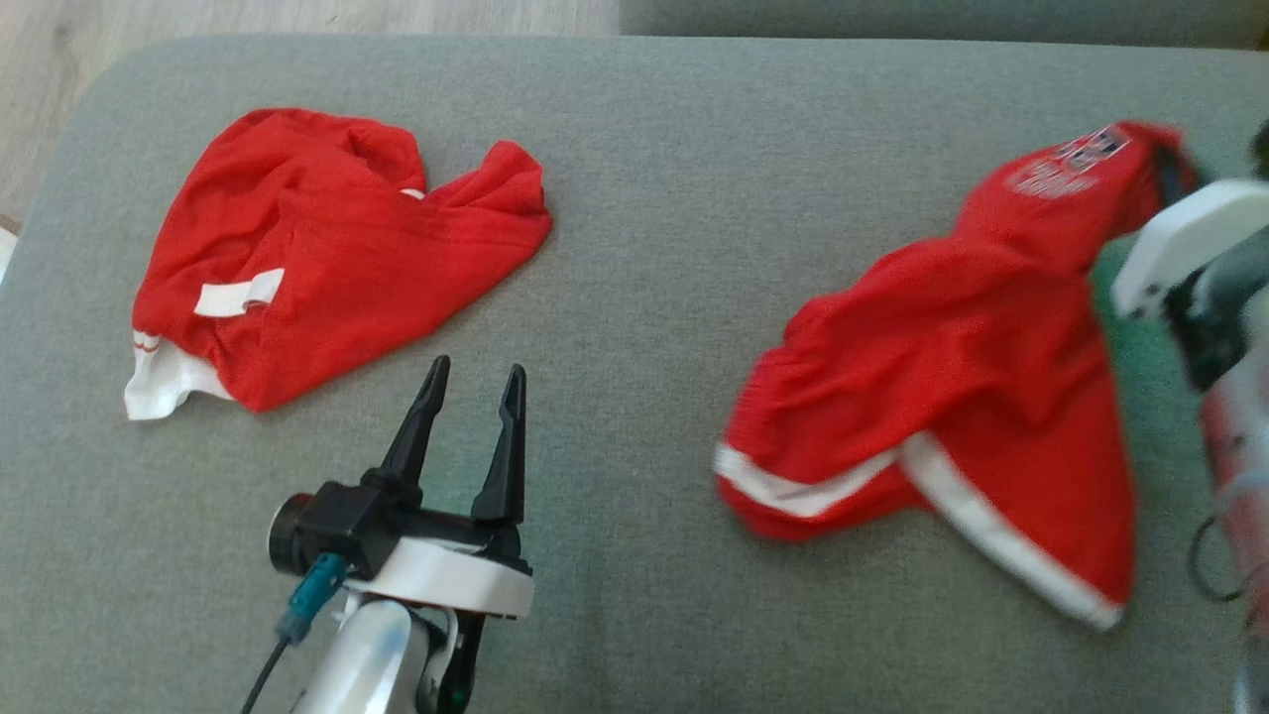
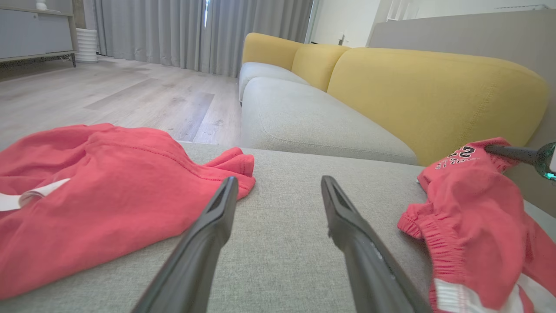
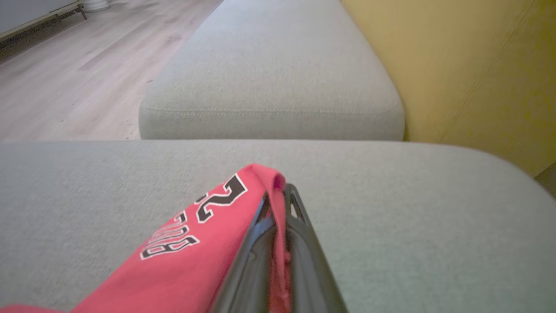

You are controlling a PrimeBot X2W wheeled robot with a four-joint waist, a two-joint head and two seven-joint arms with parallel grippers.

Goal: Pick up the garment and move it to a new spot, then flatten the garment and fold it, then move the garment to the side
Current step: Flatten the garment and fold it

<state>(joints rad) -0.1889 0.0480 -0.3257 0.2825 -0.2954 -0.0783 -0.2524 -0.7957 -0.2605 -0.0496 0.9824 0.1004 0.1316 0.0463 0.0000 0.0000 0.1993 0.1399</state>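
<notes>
I expect the red garment [image 1: 952,345] to stay drawn in at one edge when I lower it by its corners, because tight gathers [image 2: 441,244] run along that edge.
A red garment [image 1: 952,337] with white trim and a dark printed number lies crumpled on the right of the grey cushion [image 1: 644,198]. Its far corner is lifted, and my right gripper [image 1: 1173,167] is shut on that printed edge. In the right wrist view the red cloth [image 3: 195,243] is pinched between the closed fingers of that gripper [image 3: 278,195]. My left gripper [image 1: 476,369] stands open over bare cushion at the lower left of the garment, holding nothing. The left wrist view shows its open fingers [image 2: 279,180], with the garment [image 2: 469,204] to their right.
A second red piece of clothing [image 1: 327,258] with white cuffs lies bunched at the cushion's left [image 2: 87,195]. Beyond the cushion sit another grey seat [image 3: 269,65] and yellow backrests [image 2: 434,95]. Wooden floor [image 2: 108,95] lies past the far left edge.
</notes>
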